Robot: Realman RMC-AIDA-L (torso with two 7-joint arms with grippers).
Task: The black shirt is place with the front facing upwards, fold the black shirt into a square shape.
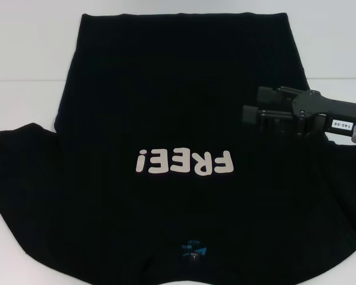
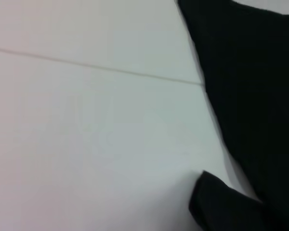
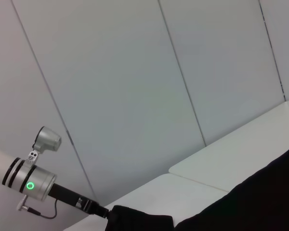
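Observation:
The sleeve's end is in my left gripper and the way to the lettering (image 1: 143,160) is clear, so I should go on folding the sleeve inward until it gets to the lettering.
The black shirt (image 1: 166,89) lies spread flat on the white table (image 1: 24,59), front up. Its pale "FREE!" lettering (image 1: 185,161) reads upside down and the blue neck label (image 1: 193,252) sits at the near edge. My right gripper (image 1: 253,104) hovers over the shirt's right side, level with the sleeve. It points toward the middle, fingers apart, with nothing seen between them. My left gripper is outside the head view. The right wrist view shows the left arm (image 3: 33,180) far off, its tip merging into the dark cloth (image 3: 260,197). The left wrist view shows the shirt's edge (image 2: 250,86) and a sleeve corner (image 2: 221,207).
A seam line (image 2: 86,65) runs across the white table top. Grey wall panels (image 3: 135,86) stand behind the table. Both sleeves spread toward the table's left and right sides.

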